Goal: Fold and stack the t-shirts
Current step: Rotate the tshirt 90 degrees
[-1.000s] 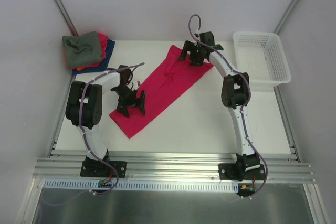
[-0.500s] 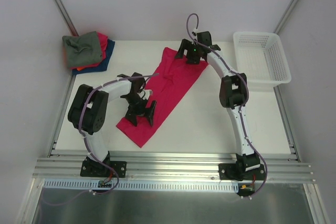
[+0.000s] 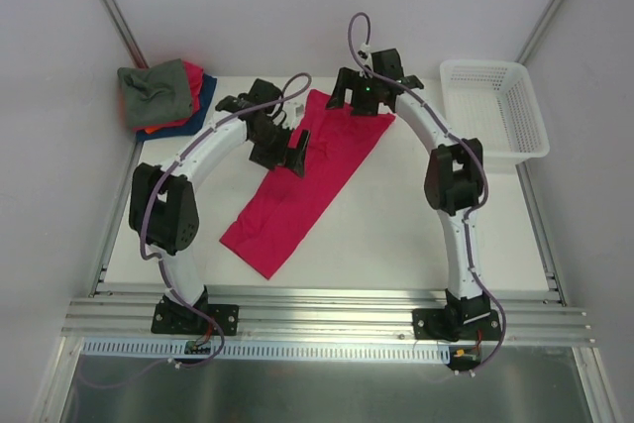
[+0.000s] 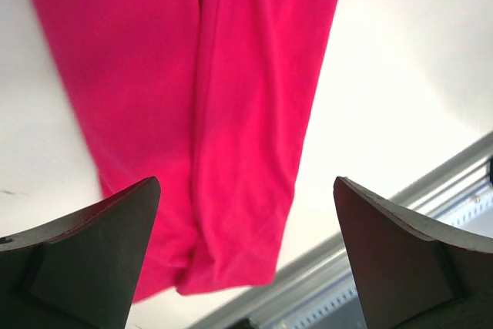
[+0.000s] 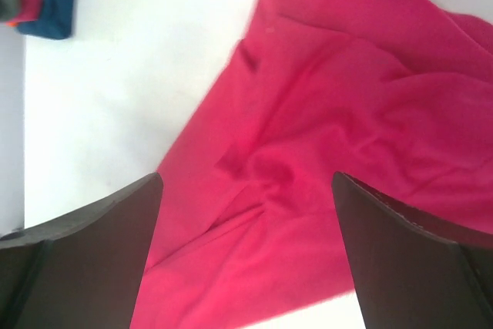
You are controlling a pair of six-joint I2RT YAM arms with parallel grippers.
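Observation:
The crimson-red t-shirt's long folded piece (image 3: 309, 185) is slanting toward the near bar, so next my left gripper swings the t-shirt's near end (image 3: 263, 247) toward the middle to straighten it before I fold.
A crimson-red t-shirt (image 3: 297, 185) lies folded into a long strip, running diagonally from the table's back centre to the front left. It also shows in the left wrist view (image 4: 223, 105) and the right wrist view (image 5: 323, 152). My left gripper (image 3: 280, 146) is open and empty above the strip's left edge near its middle. My right gripper (image 3: 365, 101) is open and empty above the strip's far end, where the cloth is wrinkled. A pile of folded shirts sits at the back left: a grey-green one (image 3: 154, 91) on top, red and dark blue (image 3: 198, 116) beneath.
A white plastic lattice basket (image 3: 495, 111) stands at the back right. The metal rail (image 3: 327, 309) runs along the table's near edge. Grey walls close in on both sides.
My left gripper has moved from the strip's near end up towards its middle and back. The shirt's near end now lies flat and uncovered. My right gripper stayed over the far end.

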